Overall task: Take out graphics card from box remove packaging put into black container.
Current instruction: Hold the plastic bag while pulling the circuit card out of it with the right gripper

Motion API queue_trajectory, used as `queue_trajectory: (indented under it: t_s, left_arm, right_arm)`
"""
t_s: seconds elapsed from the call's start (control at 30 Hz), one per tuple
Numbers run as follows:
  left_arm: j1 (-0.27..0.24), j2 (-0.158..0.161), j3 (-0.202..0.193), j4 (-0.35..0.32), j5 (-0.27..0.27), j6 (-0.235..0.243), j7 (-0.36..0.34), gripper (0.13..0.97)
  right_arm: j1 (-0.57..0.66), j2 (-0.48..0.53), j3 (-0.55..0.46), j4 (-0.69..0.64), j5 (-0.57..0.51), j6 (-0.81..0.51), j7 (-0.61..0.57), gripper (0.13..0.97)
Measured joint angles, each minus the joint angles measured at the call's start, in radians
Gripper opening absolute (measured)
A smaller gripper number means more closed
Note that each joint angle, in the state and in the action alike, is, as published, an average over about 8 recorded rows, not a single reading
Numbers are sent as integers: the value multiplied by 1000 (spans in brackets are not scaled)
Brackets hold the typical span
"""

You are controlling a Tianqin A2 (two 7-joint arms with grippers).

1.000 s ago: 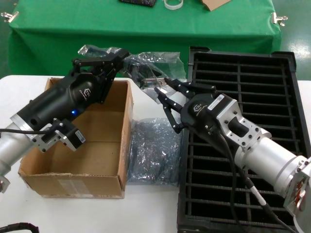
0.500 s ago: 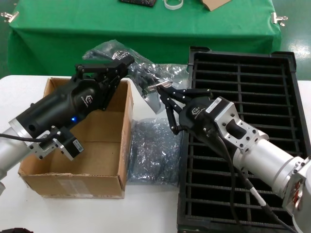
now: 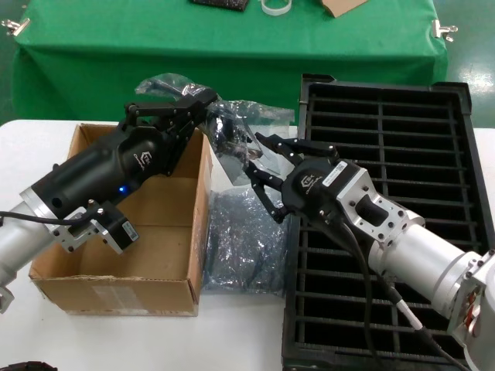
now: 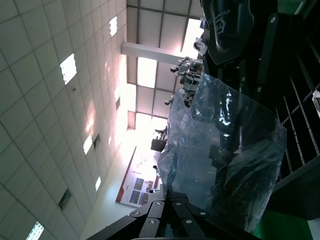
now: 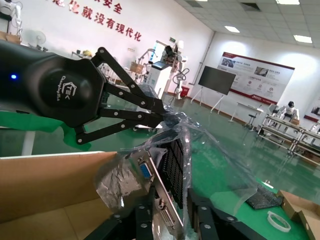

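Observation:
The graphics card's silver bracket [image 5: 158, 189] leans at an angle against one finger of my open right gripper. My right gripper should line up with the bracket's lower end [image 5: 171, 218] before it closes.
The graphics card [image 5: 172, 160] hangs inside the packaging [image 3: 236, 116], a crinkly clear bag held up between the box [image 3: 116, 294] and the black container [image 3: 387, 83]. My left gripper [image 3: 203, 100] is shut on the bag's top edge, seen pinched in the left wrist view [image 4: 170, 197]. My right gripper [image 3: 259, 164] is open at the bag's lower end. Its fingers [image 5: 142, 220] stand on either side of the card's silver bracket with the blue and white ports. One finger touches the bracket; a narrow gap with plastic remains at the other.
A pile of crumpled empty bags [image 3: 244, 239] lies on the white table between the box and the black container. Behind stands a table under green cloth [image 3: 232, 46] with a white tape roll [image 3: 276, 6]. The box's inside shows bare cardboard.
My right gripper has moved left onto the bag's lower end and its fingers have opened wider round the card. My left gripper holds the bag a little nearer the black container.

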Motion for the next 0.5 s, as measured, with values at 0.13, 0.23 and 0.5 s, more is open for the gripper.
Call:
queue_trajectory:
  t_s: [0.13,0.23,0.5]
  left_arm:
    - [-1,2,1,-1,1,-4,1,139]
    - [-1,4,2,-2,3,-8,0,139]
    - [20,0,12,-26,8,-16,-34,139]
  right_arm:
    - [-2,-3,0,-3,3,-6,-7,263]
    - [-4,-7,0,-9,5,-13,-11,310]
    - [-8,-15,0,-24,11,-23,-19,405]
